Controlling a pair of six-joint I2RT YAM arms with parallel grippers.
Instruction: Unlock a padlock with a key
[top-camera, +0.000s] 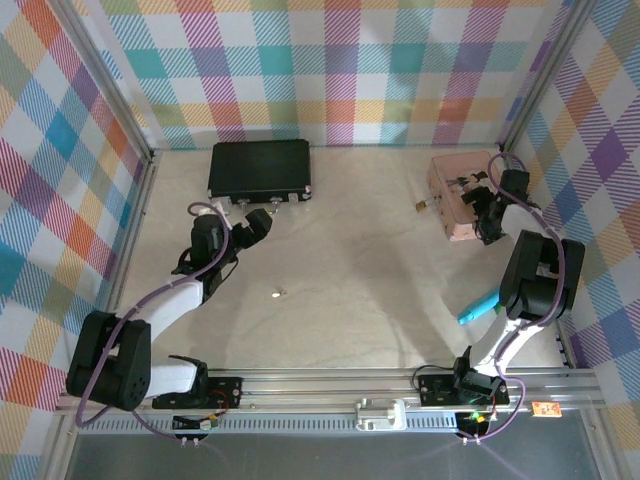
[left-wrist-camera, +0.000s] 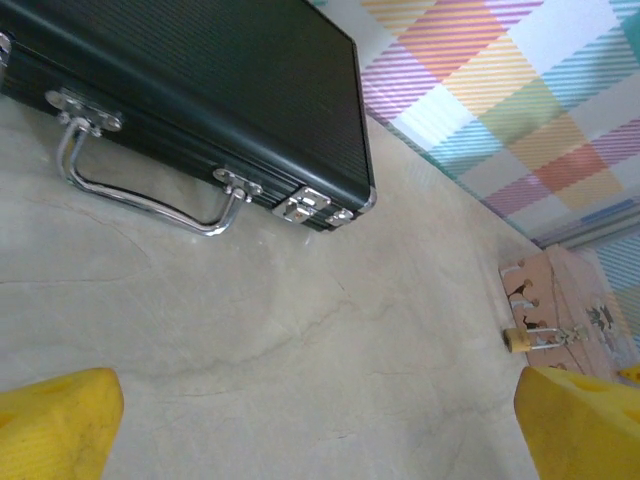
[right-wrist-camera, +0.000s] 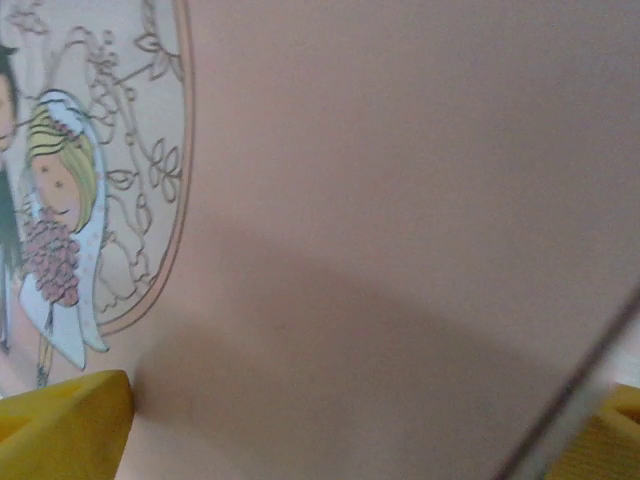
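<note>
The padlock on the pink tin (top-camera: 421, 206) is far from the robot's left gripper, so the right gripper should move the tin next to the black case (top-camera: 360, 196) with the padlock facing front.
The tiny brass padlock (top-camera: 422, 205) hangs off the left side of the pink tin (top-camera: 455, 195); in the left wrist view the padlock (left-wrist-camera: 518, 340) shows by the tin (left-wrist-camera: 570, 305). The small silvery key (top-camera: 278, 294) lies alone on the table's middle. My left gripper (top-camera: 262, 220) hovers open just in front of the black case (top-camera: 260, 168), its yellow fingers (left-wrist-camera: 55, 425) wide apart over bare table. My right gripper (top-camera: 487, 218) is open right above the tin's picture lid (right-wrist-camera: 400, 200), yellow fingertips (right-wrist-camera: 65, 425) close to it.
The black case (left-wrist-camera: 200, 90) with a chrome handle (left-wrist-camera: 140, 195) lies at the back left. A blue-teal object (top-camera: 478, 308) rests by the right arm. Plaid walls close in the back and sides; an aluminium rail (top-camera: 330, 385) runs along the near edge.
</note>
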